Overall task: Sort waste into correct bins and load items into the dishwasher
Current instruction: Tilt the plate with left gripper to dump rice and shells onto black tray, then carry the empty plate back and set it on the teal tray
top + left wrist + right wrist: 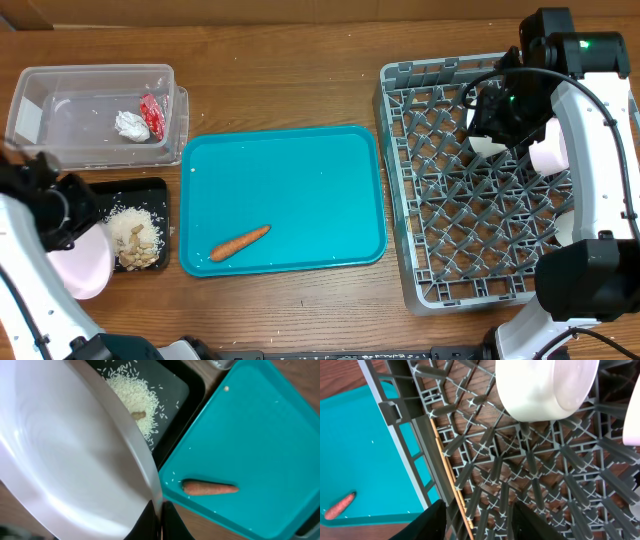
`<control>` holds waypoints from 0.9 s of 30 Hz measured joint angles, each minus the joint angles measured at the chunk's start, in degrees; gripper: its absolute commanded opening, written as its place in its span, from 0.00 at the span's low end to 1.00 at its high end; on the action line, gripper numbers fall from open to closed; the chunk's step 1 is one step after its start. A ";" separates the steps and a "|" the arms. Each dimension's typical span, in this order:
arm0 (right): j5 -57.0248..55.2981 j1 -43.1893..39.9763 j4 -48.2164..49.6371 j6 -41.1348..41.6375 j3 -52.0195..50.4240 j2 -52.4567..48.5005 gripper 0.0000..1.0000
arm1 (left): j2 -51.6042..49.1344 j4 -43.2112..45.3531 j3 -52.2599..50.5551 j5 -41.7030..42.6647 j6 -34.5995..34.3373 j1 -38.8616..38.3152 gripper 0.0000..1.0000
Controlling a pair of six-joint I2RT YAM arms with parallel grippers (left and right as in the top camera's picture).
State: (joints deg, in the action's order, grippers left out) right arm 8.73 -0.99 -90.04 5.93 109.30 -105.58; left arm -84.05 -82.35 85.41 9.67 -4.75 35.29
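The plate's inside (75,455) is empty and the teal tray is clear near the grey dish rack. My left gripper keeps going there and lets go of the plate flat.
My left gripper (161,510) is shut on the rim of a plate, white inside and pale pink outside (85,268), held tilted beside the black tray (160,190) of rice and beige scraps (135,240). The orange carrot (240,241) lies on the teal tray (300,160). The clear tub (60,85) holds the white tissue (130,124) and red wrapper (153,114). My right gripper (479,510) is open and empty over the grey dish rack (400,230). A white cup (540,385) and chopsticks (451,477) sit in the rack.
A pale pink bowl (550,150) stands in the rack by my right arm, and a white piece (566,228) stands lower down. The teal tray lies between the black tray and the rack. Bare wooden table (300,60) runs along the back.
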 measured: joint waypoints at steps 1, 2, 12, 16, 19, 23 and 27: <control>0.00 0.02 0.07 0.00 0.00 0.00 0.45 | 0.26 -0.04 0.00 -1.68 -1.49 -2.10 0.04; 0.00 0.02 0.09 0.02 0.00 0.00 0.45 | 0.59 -0.11 0.00 -3.04 -2.78 -4.11 0.04; 0.00 0.02 0.44 0.00 0.00 0.00 0.45 | 3.69 -10.69 -0.02 -13.25 -16.26 -21.88 0.04; -0.02 0.00 0.50 0.00 0.00 0.00 0.45 | 4.81 -14.14 -0.11 -14.05 -18.73 -25.66 0.04; 0.00 0.00 0.50 0.02 0.00 0.00 0.45 | 7.52 -14.12 -0.24 -14.25 -20.70 -28.39 0.04; 0.00 0.02 0.50 0.00 0.00 0.00 0.45 | 12.61 -13.84 -0.26 -16.26 -24.33 -33.07 0.04; 0.00 0.02 0.50 0.02 0.00 0.00 0.45 | 15.08 -13.18 -0.26 -18.53 -27.23 -36.89 0.04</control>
State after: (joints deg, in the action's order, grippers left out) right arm 8.73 -0.97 -89.54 5.96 109.30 -105.58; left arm -68.97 -95.53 85.14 -8.86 -31.99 -1.61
